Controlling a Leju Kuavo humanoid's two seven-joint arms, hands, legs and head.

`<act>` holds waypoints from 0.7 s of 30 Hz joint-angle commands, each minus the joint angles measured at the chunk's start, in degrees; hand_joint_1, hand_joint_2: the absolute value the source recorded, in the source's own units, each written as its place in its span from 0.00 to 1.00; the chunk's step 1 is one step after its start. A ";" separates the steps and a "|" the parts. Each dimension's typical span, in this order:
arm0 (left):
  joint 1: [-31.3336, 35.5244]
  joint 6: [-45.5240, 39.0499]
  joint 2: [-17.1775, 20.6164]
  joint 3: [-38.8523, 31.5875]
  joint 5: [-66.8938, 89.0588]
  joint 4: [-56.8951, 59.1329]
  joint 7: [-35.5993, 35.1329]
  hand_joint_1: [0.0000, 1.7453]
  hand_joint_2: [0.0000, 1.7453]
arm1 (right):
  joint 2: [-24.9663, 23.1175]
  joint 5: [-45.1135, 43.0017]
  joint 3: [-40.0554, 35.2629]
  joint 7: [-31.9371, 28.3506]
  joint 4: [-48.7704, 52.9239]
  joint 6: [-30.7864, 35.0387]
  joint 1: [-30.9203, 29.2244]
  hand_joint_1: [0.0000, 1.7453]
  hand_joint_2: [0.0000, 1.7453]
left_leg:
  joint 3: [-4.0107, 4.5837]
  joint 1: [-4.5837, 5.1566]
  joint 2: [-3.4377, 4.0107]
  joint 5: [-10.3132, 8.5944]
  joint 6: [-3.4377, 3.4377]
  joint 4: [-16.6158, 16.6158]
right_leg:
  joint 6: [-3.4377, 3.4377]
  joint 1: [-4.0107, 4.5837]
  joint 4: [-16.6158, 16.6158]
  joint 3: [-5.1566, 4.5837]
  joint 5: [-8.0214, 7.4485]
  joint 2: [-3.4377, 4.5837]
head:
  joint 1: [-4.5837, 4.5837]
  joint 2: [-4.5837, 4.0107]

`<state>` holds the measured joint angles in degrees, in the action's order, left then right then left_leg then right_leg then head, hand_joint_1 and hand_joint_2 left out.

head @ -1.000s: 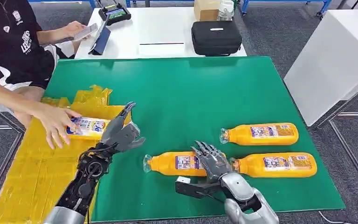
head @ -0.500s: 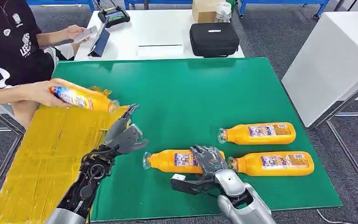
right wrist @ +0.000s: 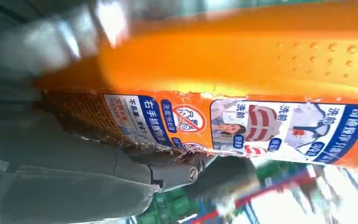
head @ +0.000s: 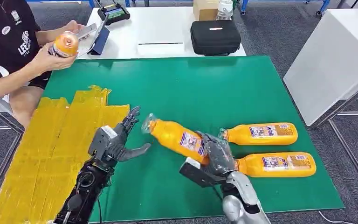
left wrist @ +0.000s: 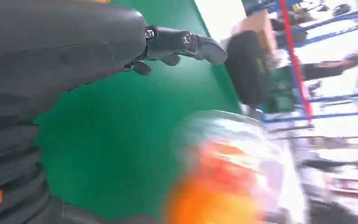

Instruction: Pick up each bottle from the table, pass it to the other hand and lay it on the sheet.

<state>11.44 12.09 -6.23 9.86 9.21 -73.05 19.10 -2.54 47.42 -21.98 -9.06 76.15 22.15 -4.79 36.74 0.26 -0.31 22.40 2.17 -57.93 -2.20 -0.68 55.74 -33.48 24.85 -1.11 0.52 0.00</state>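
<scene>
The orange bottle (head: 182, 141) should roll slightly when the robot lays it down on the yellow sheet, because the round body narrows (head: 162, 131) toward the clear cap.
My right hand (head: 219, 151) grips an orange bottle (head: 177, 136) by its base and holds it tilted above the green mat (head: 205, 88), clear cap pointing toward my left hand (head: 121, 140). The same bottle (right wrist: 242, 84) presses against the right hand's fingers (right wrist: 168, 172) in the right wrist view. My left hand stands open just beside the cap, fingers (left wrist: 186, 44) spread, the blurred cap end of the bottle (left wrist: 223, 177) close to it. Two more orange bottles (head: 261, 134) (head: 276, 164) lie on the mat at the right. The yellow sheet (head: 46, 154) covers the table's left side.
A person (head: 9, 51) sits at the far left and holds another orange bottle (head: 65, 44) up off the table. Behind the mat a white table (head: 158, 32) carries a black case (head: 215, 36), a box and a tablet. A white cabinet (head: 331, 60) stands to the right.
My right hand has closed on the near bottle and lifted it off the mat toward my left hand. The person has taken the bottle off the yellow sheet and raised it away.
</scene>
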 commanded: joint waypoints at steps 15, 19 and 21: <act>-0.45 -0.53 -0.64 3.87 -12.87 -5.59 -4.05 0.00 1.00 | -3.66 -17.66 9.25 -12.11 5.91 6.96 2.47 1.00 1.00 | -0.06 0.00 0.00 0.10 -0.12 0.00 | 0.07 0.00 -0.02 0.10 0.09 0.06 | 0.00 0.00; 0.31 0.54 0.07 7.03 -15.43 -5.60 -4.35 0.00 1.00 | -3.66 -19.99 7.41 -13.33 3.09 4.68 1.28 1.00 1.00 | 0.02 0.01 0.01 0.05 -0.09 0.02 | 0.04 -0.02 -0.04 0.01 0.03 0.05 | 0.00 0.00; 0.81 0.57 0.63 9.06 -16.03 -6.20 -4.18 0.00 1.00 | -4.03 -19.08 5.15 -13.16 0.13 3.01 -0.29 1.00 1.00 | -0.25 -0.02 0.08 0.18 -0.18 0.01 | 0.10 0.00 -0.06 0.28 0.13 0.16 | -0.02 0.00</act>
<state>10.12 12.20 -7.98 12.20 -4.88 -79.47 15.06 -5.62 28.74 -14.53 -21.90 82.25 28.67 -1.62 36.89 0.28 -0.30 22.41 2.16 -57.93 -2.21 -0.71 55.74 -33.60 24.84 -1.10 0.50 0.00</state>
